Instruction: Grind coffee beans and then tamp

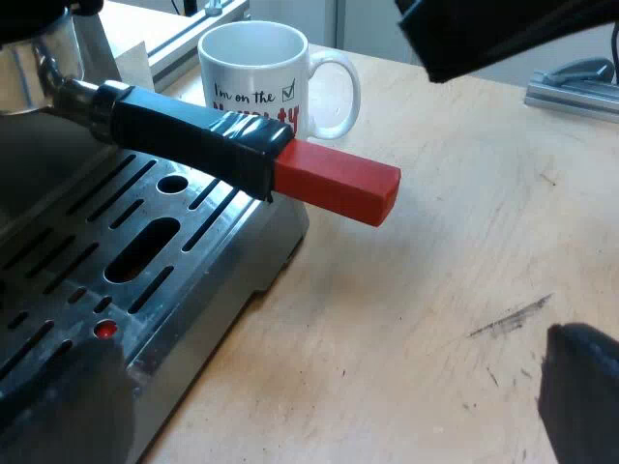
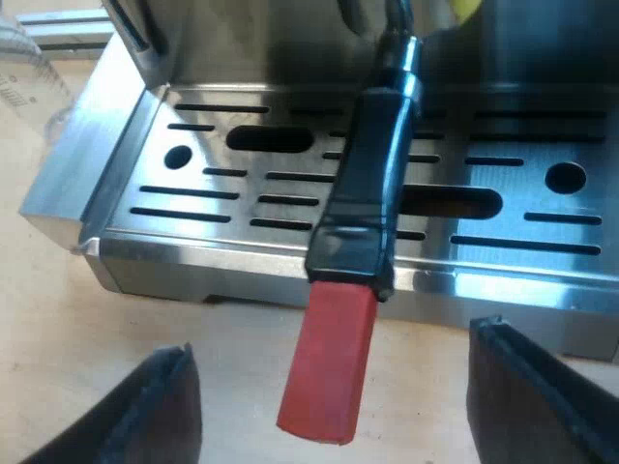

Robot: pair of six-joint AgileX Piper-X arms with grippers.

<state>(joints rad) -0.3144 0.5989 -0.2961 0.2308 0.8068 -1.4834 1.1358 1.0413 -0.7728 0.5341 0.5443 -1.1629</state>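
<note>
A shiny metal neck connects the black handle to the metal holder, so the holder will come off in one piece when the robot pulls the red end.
The metal holder is locked into the espresso machine's front, and its black handle sticks out over the slotted drip tray and ends in red. Seen from the right wrist, the handle points toward me, its red end past the tray's edge. My right gripper is open, one finger on each side of the red end and apart from it. My left gripper is open and empty, low beside the tray, below the handle. A white mug with printed words stands beyond the handle.
A clear measuring glass stands by the machine's corner. A dark part of another arm hangs over the wooden table near the red end. A metal rail lies farther off on the table.
</note>
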